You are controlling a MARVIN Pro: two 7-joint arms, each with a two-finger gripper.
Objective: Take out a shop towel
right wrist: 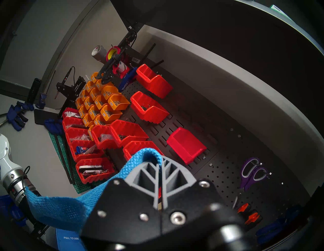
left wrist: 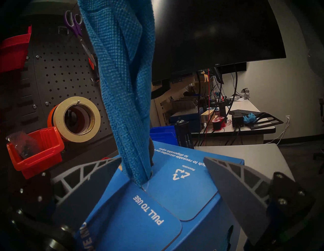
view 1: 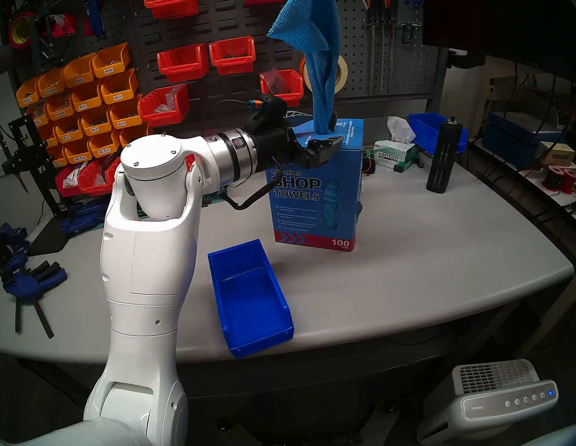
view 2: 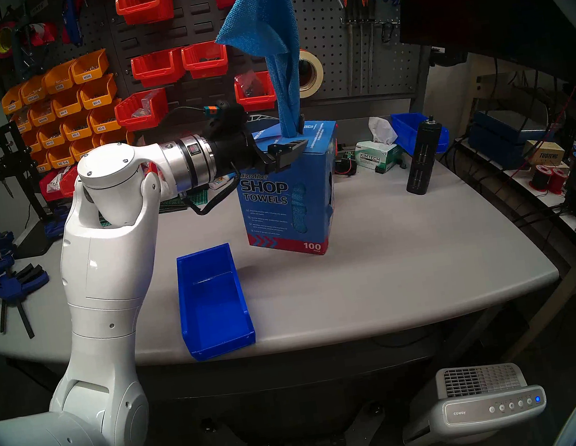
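Note:
Overlapping folds (left wrist: 132,83) run tight into the carton's slot, so the shop towel (view 1: 313,21) should come away from another towel when the robot holds the lower end of the cloth and pulls above.
The light-blue shop towel (view 1: 312,31) is stretched taut upward out of the slot in the top of the blue "Shop Towels" carton (view 1: 317,206), and its upper end runs off the head views' top edge. My right gripper (right wrist: 160,161) shows only in the right wrist view, shut on a fold of the towel (right wrist: 61,210). My left gripper (view 1: 336,129) is open. Its fingers straddle the carton's top (left wrist: 175,201), one on each side of the towel (left wrist: 122,87). I cannot tell whether they press on the carton.
An empty blue bin (view 1: 248,295) sits at the table's front edge. Behind the carton are a green-and-white tissue box (view 1: 396,155), another blue bin (view 1: 427,129) and a black cylinder (view 1: 444,156). Clamps (view 1: 31,276) lie at the left. A pegboard with red and orange bins lines the back.

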